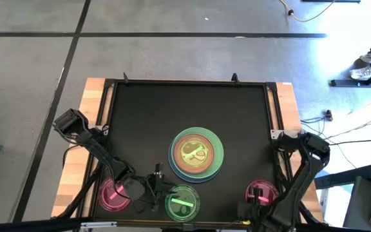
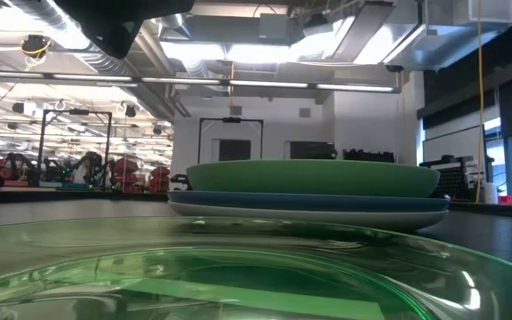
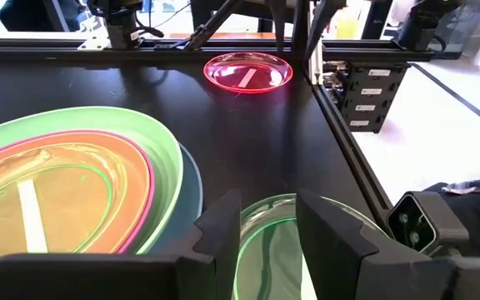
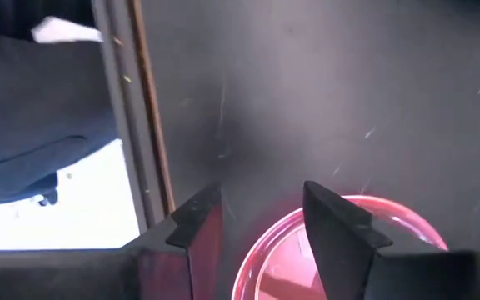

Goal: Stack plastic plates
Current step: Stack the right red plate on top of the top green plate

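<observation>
When I lower the pink dish [image 1: 261,192] with my right gripper, it should nest flat: the see-through dish atop the stack [image 1: 194,153] has a matching round outline.
A stack [image 1: 196,153] stands mid-table: large green on blue on white [image 2: 309,191], then purple-rimmed and orange plates [image 3: 65,192], with a see-through dish on top. Small dishes lie flat near the near edge: pink [image 1: 113,194], green [image 1: 182,203], pink [image 1: 261,192]. My left gripper [image 3: 269,212] is open at the green dish [image 3: 307,242]. One finger stands outside its rim and one over its inside. My right gripper [image 4: 261,204] is open astride the right pink dish's rim [image 4: 265,242] in the same way. Whether either touches, I cannot tell.
The black mat has a raised frame [image 1: 272,109] on a wooden table. The far third of the mat [image 1: 185,106] is bare. My left arm [image 1: 102,154] reaches past the left pink dish. Equipment boxes [image 3: 369,92] stand beyond the mat's edge.
</observation>
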